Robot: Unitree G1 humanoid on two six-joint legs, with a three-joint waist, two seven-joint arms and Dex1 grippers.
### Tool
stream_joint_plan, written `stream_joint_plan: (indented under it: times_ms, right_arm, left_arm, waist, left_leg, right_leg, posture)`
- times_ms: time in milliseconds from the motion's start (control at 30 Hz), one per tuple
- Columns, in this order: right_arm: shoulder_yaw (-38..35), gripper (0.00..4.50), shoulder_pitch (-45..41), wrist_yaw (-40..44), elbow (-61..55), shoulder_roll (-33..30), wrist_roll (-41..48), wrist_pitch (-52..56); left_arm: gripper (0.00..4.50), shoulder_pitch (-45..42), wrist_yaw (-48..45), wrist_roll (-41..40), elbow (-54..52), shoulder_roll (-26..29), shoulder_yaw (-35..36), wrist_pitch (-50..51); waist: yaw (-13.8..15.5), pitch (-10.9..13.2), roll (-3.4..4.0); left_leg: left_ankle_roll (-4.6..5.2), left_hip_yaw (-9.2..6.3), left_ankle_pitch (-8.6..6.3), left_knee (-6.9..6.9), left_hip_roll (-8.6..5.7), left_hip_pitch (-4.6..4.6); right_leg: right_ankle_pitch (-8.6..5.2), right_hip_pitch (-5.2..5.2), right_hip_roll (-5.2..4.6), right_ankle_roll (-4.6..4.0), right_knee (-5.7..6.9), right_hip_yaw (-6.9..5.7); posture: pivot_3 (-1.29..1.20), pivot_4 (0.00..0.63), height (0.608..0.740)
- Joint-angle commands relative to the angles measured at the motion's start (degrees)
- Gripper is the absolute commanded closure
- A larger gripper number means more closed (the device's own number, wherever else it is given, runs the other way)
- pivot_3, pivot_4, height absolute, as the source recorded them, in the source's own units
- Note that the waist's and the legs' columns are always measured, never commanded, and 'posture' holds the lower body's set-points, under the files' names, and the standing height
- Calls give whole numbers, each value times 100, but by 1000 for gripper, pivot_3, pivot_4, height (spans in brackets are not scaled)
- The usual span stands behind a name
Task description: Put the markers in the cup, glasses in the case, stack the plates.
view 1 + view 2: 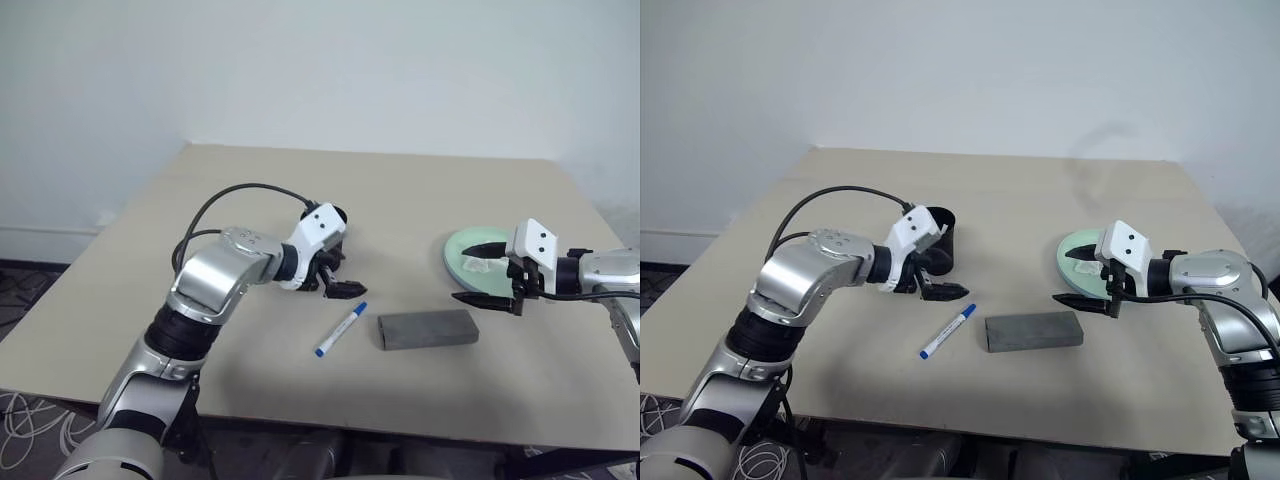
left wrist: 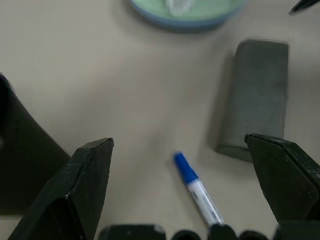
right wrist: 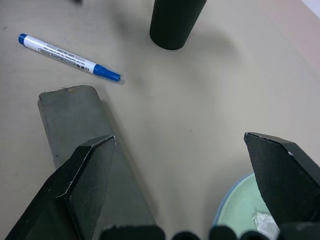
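Observation:
The marker [image 1: 342,329] is lengthwise between my left gripper's fingers and clear of the grey case, so they should keep going lower until they can close on the marker's white body [image 1: 337,335].
A blue-capped marker [image 1: 340,330] lies on the table just in front of my left gripper [image 1: 340,277], whose fingers stand wide open and empty above it. The black cup [image 1: 940,240] stands upright right behind that gripper. To the marker's right lies the grey case [image 1: 428,329], closed. Further right, a mint green plate [image 1: 468,262] lies on a light blue one, whose rim [image 2: 185,25] shows beneath. My right gripper [image 1: 463,273] hovers open and empty over the plates' near edge. The glasses are out of view.
A crumpled white tissue [image 3: 265,225] lies in the green plate. The beige table [image 1: 300,180] stands against a white wall. Its front edge runs beneath my arms.

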Motion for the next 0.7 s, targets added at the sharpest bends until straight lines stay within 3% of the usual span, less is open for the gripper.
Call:
stream_joint_plan:
  times_ms: [33,633,700]
  right_arm:
    - [-105,0,-86,11,-173,-62,24,-20]
    - [-84,0,-68,-30,-248,-21,27,55]
    - [-90,0,-58,-43,-262,-18,30,64]
  left_arm:
    - [37,-351,425,147,176,-151,-376,702]
    - [37,-740,941,191,866,-432,-1428,1201]
    - [417,-733,923,173,855,-414,-1473,1195]
  waist:
    - [-1,0,0]
    - [-2,1,-1]
    - [-2,0,-1]
  left_leg:
    - [0,0,0,0,0,0]
    - [0,1,0,-13,0,-3]
    - [0,1,0,-13,0,-3]
  right_leg:
    - [0,0,-1,0,0,0]
    - [-1,-17,-2,4,-10,4]
    - [0,-16,-2,4,-10,4]
  posture:
    - [0,0,722]
    - [0,0,722]
    - [0,0,722]
